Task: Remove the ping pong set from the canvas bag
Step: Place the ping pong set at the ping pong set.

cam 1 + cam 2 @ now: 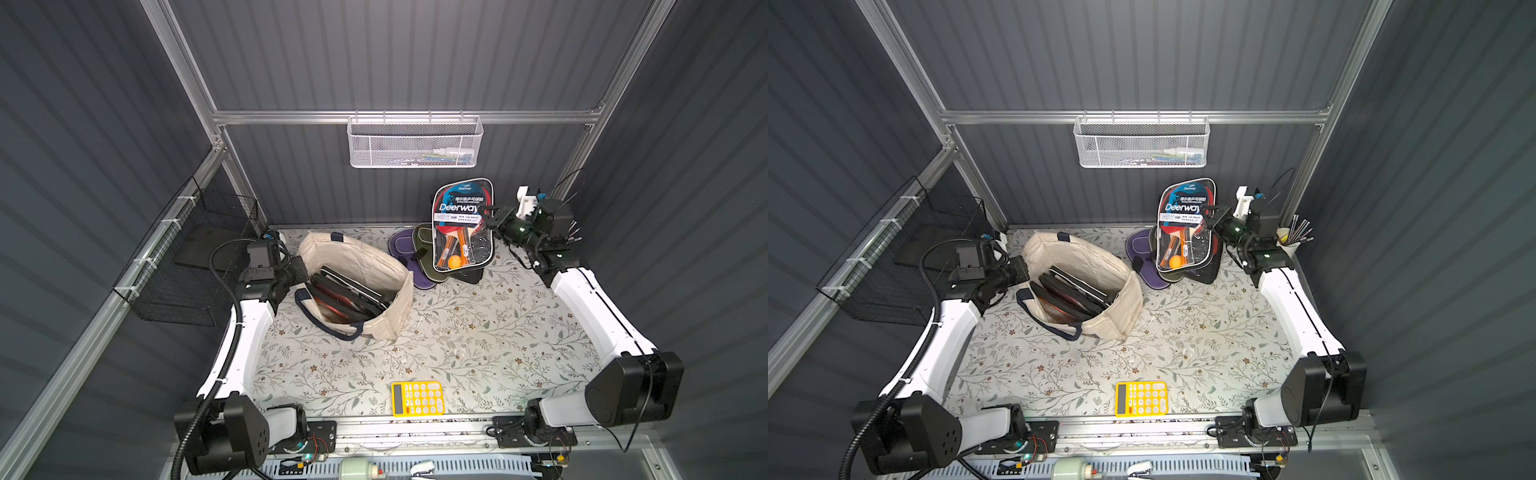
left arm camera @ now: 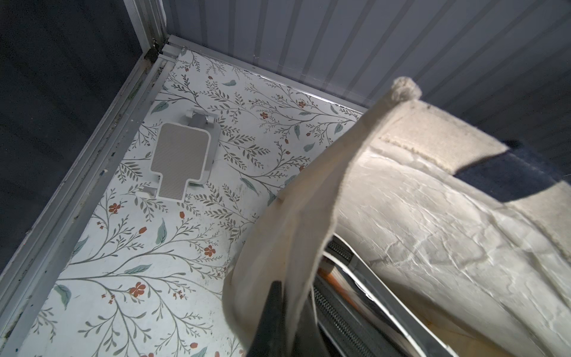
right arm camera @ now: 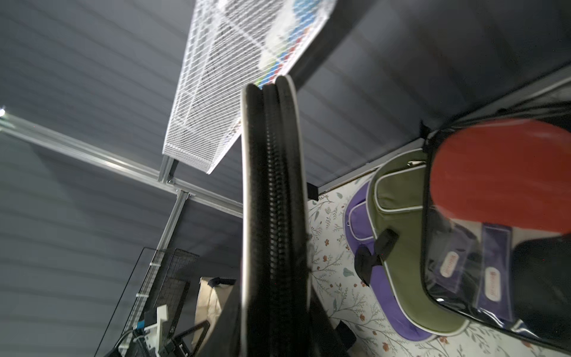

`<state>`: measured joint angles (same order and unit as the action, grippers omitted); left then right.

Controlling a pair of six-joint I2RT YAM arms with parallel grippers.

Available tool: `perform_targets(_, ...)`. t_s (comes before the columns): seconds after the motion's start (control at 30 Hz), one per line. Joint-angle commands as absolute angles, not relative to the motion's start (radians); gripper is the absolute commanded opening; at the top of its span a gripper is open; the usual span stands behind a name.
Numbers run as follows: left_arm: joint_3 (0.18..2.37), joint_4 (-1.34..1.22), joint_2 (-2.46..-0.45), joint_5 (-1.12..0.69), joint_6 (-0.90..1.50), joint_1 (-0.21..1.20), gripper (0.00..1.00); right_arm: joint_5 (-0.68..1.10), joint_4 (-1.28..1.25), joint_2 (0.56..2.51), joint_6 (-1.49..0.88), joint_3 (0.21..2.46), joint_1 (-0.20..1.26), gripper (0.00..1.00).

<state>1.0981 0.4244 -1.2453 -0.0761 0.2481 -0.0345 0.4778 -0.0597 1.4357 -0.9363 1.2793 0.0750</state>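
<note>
My right gripper is lowering the ping pong set (image 1: pixel 461 220), which is clear of the bag, and there is open space beside the clear case (image 1: pixel 497 268). It should go on lowering the set there before it lets go.
The cream canvas bag (image 1: pixel 365 257) (image 1: pixel 1088 257) stands open at the table's left-middle, with several dark zippered paddle cases (image 1: pixel 349 295) inside. My left gripper (image 1: pixel 301 266) (image 1: pixel 1022 266) is shut on the bag's near rim (image 2: pixel 309 201), and one black finger (image 2: pixel 272 309) shows against the cloth. At the back right my right gripper (image 1: pixel 488 218) (image 1: pixel 1210 216) is shut on the edge of a ping pong set (image 1: pixel 463 224) (image 1: pixel 1187 224) and holds it upright, clear of the bag. Its zipper edge (image 3: pixel 272 201) fills the middle of the right wrist view.
Under the held set lie a purple case (image 1: pixel 401 245), a green case (image 3: pixel 401 231) and a clear case with a red paddle (image 3: pixel 500 185). A yellow calculator (image 1: pixel 417 398) sits near the front edge. A white mesh basket (image 1: pixel 415 143) hangs on the back wall, and a black wire basket (image 1: pixel 195 266) hangs on the left.
</note>
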Motion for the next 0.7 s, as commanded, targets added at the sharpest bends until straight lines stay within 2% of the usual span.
perform_targets(0.0,1.101,0.421,-1.226,-0.089,0.252,-0.042,0.0,0.532,-0.295,1.431,-1.021,1.269,0.028,0.0)
perform_targets(0.27,1.095,0.421,-1.223,-0.087,0.25,-0.041,0.0,0.544,-0.396,1.533,-1.013,1.189,-0.071,0.0)
perform_targets(0.67,1.098,0.423,-1.227,-0.086,0.247,-0.042,0.0,0.659,-0.545,1.832,-1.072,1.269,-0.168,0.0)
